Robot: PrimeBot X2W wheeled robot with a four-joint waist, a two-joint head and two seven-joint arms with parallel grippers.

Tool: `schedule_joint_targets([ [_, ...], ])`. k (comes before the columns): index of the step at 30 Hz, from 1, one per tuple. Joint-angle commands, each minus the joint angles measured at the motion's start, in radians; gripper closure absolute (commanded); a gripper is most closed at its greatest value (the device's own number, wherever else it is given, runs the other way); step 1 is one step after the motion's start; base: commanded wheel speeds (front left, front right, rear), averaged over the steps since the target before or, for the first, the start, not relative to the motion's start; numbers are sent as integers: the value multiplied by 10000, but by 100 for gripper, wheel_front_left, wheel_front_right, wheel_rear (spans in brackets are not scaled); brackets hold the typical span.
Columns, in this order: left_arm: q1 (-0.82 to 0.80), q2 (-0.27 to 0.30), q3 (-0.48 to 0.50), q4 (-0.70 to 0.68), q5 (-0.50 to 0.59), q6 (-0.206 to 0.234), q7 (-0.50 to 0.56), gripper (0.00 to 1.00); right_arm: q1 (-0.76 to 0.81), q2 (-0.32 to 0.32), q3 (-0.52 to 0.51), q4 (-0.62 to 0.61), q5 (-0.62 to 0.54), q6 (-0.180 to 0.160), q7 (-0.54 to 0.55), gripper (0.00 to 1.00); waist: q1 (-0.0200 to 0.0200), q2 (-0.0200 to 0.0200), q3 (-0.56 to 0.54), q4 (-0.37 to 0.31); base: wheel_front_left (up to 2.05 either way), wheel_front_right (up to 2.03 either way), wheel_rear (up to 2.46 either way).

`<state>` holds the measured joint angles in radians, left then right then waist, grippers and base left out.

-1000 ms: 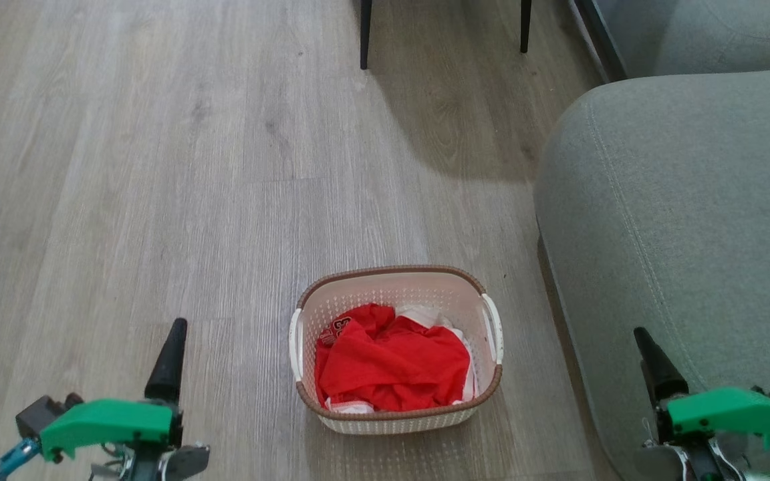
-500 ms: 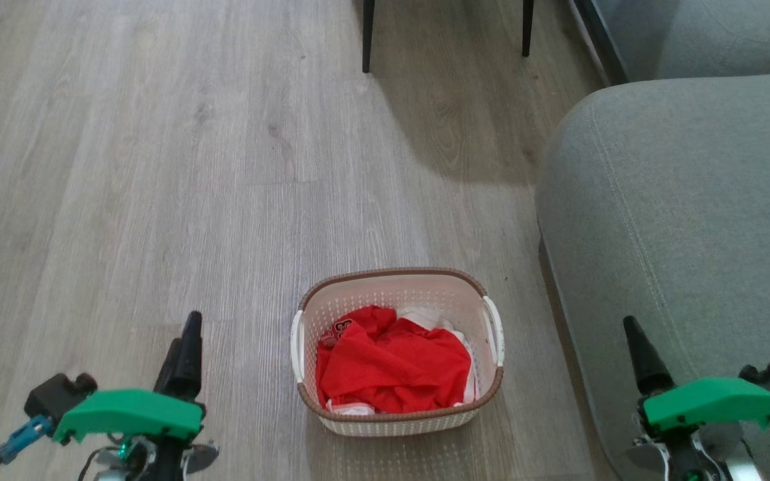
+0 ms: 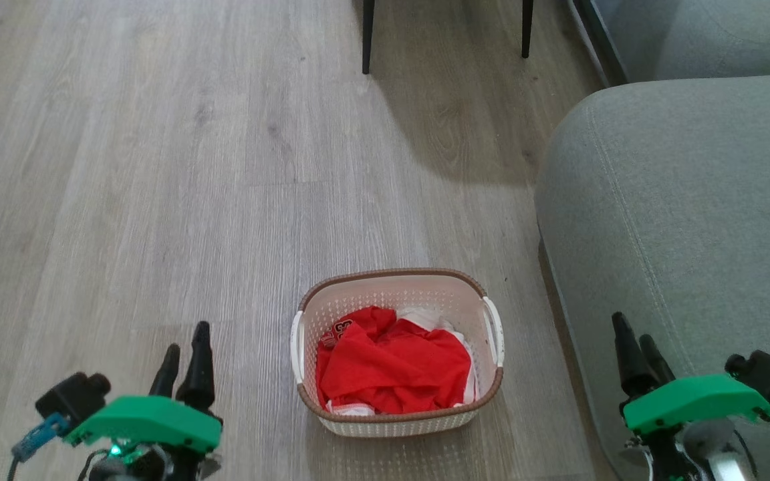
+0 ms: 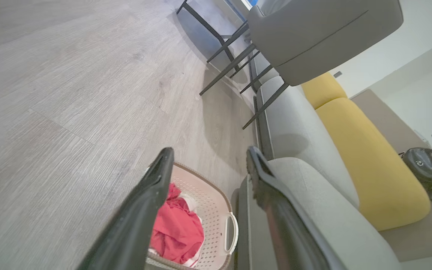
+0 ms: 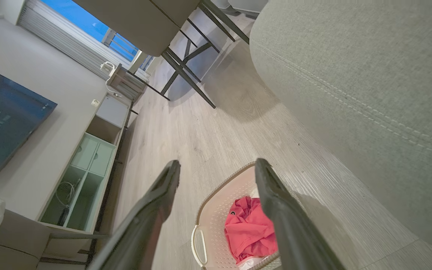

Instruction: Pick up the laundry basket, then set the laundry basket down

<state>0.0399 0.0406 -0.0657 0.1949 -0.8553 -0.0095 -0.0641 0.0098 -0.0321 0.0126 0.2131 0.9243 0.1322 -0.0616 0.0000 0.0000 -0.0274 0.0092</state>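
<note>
The laundry basket (image 3: 398, 353) will come up level, its handles staying lined up, when I raise both of them, since the white side handles (image 3: 297, 346) connect to its brown rim.
The laundry basket (image 3: 392, 273) stands on the wood floor just in front of me, cream-white and perforated, with a brown rim and white side handles. Red clothing (image 3: 392, 364) over something white lies inside it. My left gripper (image 3: 188, 339) hovers open to the basket's left, clear of it. Open too, my right gripper (image 3: 632, 327) hangs to the basket's right, over the sofa's edge. The left wrist view shows the basket (image 4: 212, 204) below the open left gripper (image 4: 210, 152). In the right wrist view the basket (image 5: 216, 215) lies between and beneath the spread right gripper (image 5: 218, 163).
A grey sofa (image 3: 679, 220) runs close along the basket's right side. Dark chair legs (image 3: 366, 37) stand at the back, with the chair's seat (image 4: 321, 33) above. Yellow cushions (image 4: 369, 157) and a black handbag (image 4: 426, 168) sit on the sofa. A TV (image 5: 2, 116) and cabinet (image 5: 84, 176) line the far wall.
Both grippers have turned at the wrist, so two fingers now show on each. The left has shifted right and the right has shifted left, toward the basket. The basket has stayed put.
</note>
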Motion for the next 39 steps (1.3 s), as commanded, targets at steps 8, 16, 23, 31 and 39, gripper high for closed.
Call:
schedule_joint_targets([
  [8,-126,237,-137,-454,1413,269,-349,0,-217,-109,371,-470,-1227,-8,-380,0,0,0,8,-4,0,0,0],
  [16,-9,329,-297,-486,2429,508,-584,0,-206,-120,598,-545,-2232,-9,-614,0,0,0,4,1,0,0,0],
  [23,64,383,-410,-500,3161,660,-759,0,-201,-127,754,-578,-2941,-10,-789,0,0,0,-11,0,0,0,0],
  [31,169,429,-520,-513,4119,856,-995,0,-185,-138,954,-640,-3868,-11,-1023,0,0,0,-43,-4,0,0,0],
  [39,282,446,-628,-504,5062,996,-1230,0,-146,-148,1138,-715,-4822,-12,-1257,0,0,0,-90,7,0,0,0],
])
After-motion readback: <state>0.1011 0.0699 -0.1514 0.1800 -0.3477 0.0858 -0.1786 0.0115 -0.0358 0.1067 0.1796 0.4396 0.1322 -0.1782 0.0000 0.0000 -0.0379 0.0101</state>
